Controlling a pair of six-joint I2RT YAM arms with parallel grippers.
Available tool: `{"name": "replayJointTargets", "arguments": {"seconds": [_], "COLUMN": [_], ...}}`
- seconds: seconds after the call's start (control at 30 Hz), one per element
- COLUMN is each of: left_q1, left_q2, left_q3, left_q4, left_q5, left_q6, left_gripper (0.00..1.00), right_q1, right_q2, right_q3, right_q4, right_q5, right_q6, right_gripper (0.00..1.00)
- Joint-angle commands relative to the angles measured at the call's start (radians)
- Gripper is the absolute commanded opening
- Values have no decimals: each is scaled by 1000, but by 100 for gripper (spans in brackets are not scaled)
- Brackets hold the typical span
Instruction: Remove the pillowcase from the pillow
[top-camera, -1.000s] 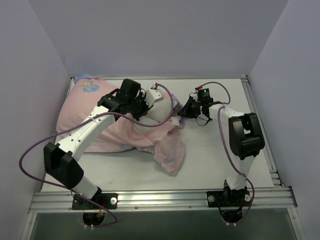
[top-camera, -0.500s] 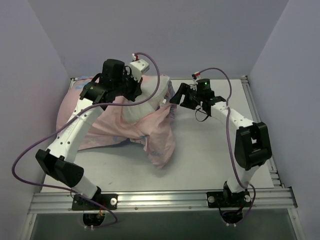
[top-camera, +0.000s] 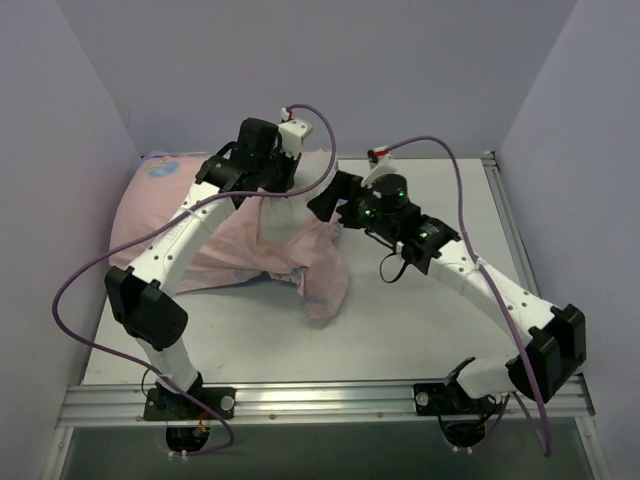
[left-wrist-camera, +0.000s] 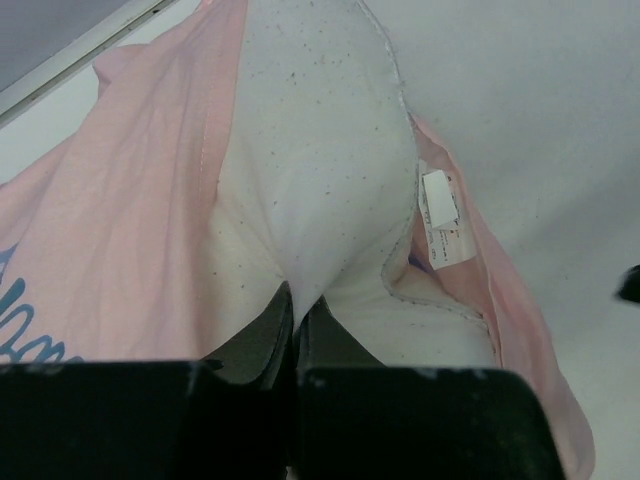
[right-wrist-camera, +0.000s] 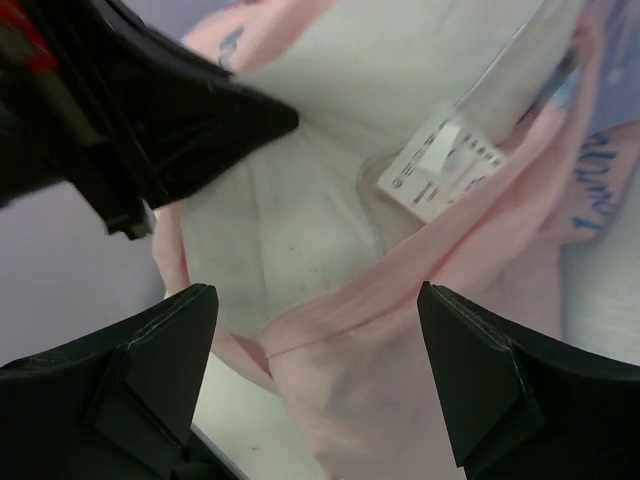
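The white pillow (top-camera: 311, 172) is in my left gripper next to the pink pillowcase. Next, my right gripper takes the pillow so that my left gripper is free to grip the pillowcase (top-camera: 218, 245).
My left gripper (top-camera: 277, 188) is shut on a pinched corner of the white pillow (top-camera: 288, 212) and holds it raised above the table. In the left wrist view the white stuffing fabric (left-wrist-camera: 310, 150) bunches between the shut fingers (left-wrist-camera: 262, 340), and its label (left-wrist-camera: 440, 215) hangs at the right. The pink pillowcase (top-camera: 165, 225) still wraps the pillow's left part, and its loose mouth (top-camera: 322, 280) droops to the table. My right gripper (top-camera: 322, 205) is open beside the raised corner. In its own view the pillowcase's rim (right-wrist-camera: 400, 380) lies between the spread fingers without touching them.
Metal rails (top-camera: 520, 250) edge the white table (top-camera: 430, 320) on the right and at the front. Lilac walls close in at the left, back and right. The left arm's black wrist (right-wrist-camera: 150, 110) looms close at the upper left of the right wrist view.
My left gripper has lifted the pillow corner up and back. The right gripper has opened and swung left and upward, close to the raised corner. The pillowcase's mouth has been drawn back and a little left, and hangs narrower.
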Motion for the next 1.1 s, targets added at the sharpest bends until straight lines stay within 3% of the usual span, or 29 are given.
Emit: {"name": "replayJointTargets", "arguments": {"seconds": [0.0,0.07,0.17,0.3,0.37,0.43,0.53,0.83,0.9,0.97,1.07], "left_q1": [-3,-2,7,78,98,107,122,144,144,144,139], "left_q2": [-48,-48,-25,23,21,8,8,-23,-37,-60,-90], "left_q3": [74,73,114,263,290,301,329,294,278,264,257], "left_q4": [91,92,74,28,12,18,26,64,60,54,29], "left_q5": [-43,-90,-174,-201,-172,-179,-216,-221,-199,-148,-88], "left_q6": [-16,-16,10,8,-1,32,86,125,125,114,76], "left_gripper": [2,2,2,2,2,2,2,2,2,2,2], "right_q1": [82,99,114,125,117,111,111,111,108,101,70], "right_q2": [142,227,275,237,240,251,240,248,225,226,249], "right_q3": [-6,46,31,-135,-220,-256,-319,-443,-478,-497,-474], "right_q4": [51,36,17,66,85,94,105,108,154,207,255], "right_q5": [60,77,110,167,164,156,140,98,92,68,26], "right_q6": [63,65,98,134,153,173,182,188,194,187,174], "right_gripper": [84,79,36,26,9,6,18,28,19,0,0]}}
